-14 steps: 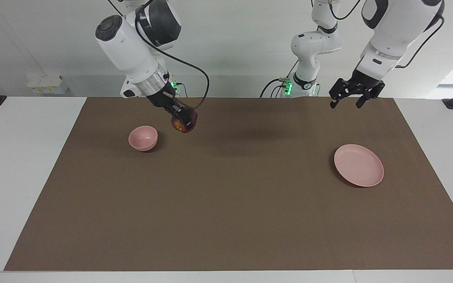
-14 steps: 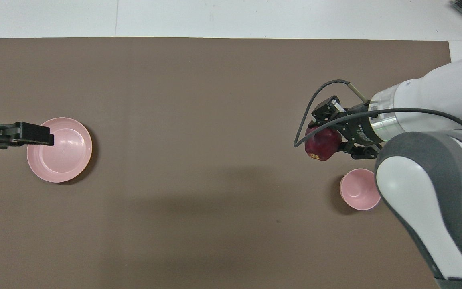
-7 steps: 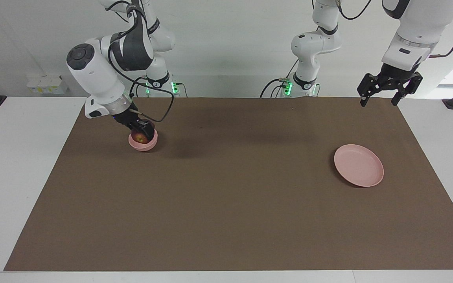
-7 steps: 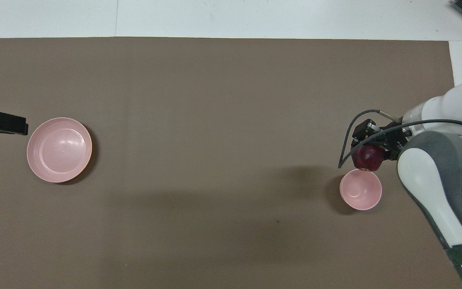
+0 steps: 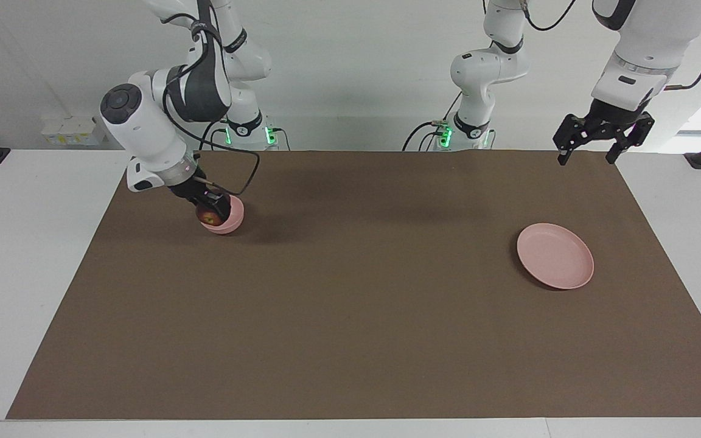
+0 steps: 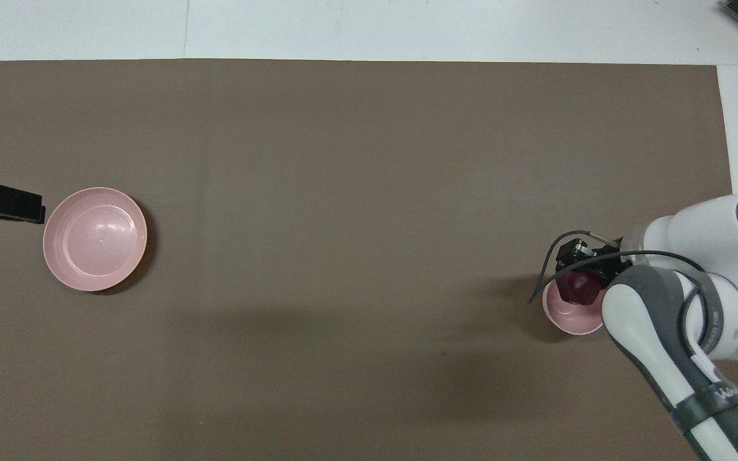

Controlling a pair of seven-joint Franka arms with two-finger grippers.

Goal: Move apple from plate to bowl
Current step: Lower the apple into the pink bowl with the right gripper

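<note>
My right gripper goes on lowering the apple (image 6: 580, 287) toward the bowl's middle (image 6: 576, 307), as the apple is over the pink bowl's opening, and lets go once the apple sits inside.
The dark red apple (image 5: 207, 216) (image 6: 575, 288) sits in the mouth of the small pink bowl (image 5: 233, 222) (image 6: 567, 318), at the right arm's end of the mat. My right gripper (image 5: 210, 212) (image 6: 579, 280) reaches down into the bowl, shut on the apple. I cannot see whether the apple touches the bowl's bottom. The flat pink plate (image 5: 554, 257) (image 6: 95, 238) lies bare at the left arm's end. My left gripper (image 5: 588, 159) hangs open and holds nothing, high over the mat's edge by the robots; its fingers (image 6: 13, 205) show beside the plate in the overhead view.
A brown mat (image 5: 362, 316) covers most of the white table (image 5: 28, 255). A black cable (image 5: 247, 176) loops from the right wrist above the bowl. A small white box (image 5: 73, 129) stands by the wall at the right arm's end.
The right arm carried the apple from above the mat beside the bowl down into the bowl's mouth. The left gripper rose and drew back from over the plate, then held still.
</note>
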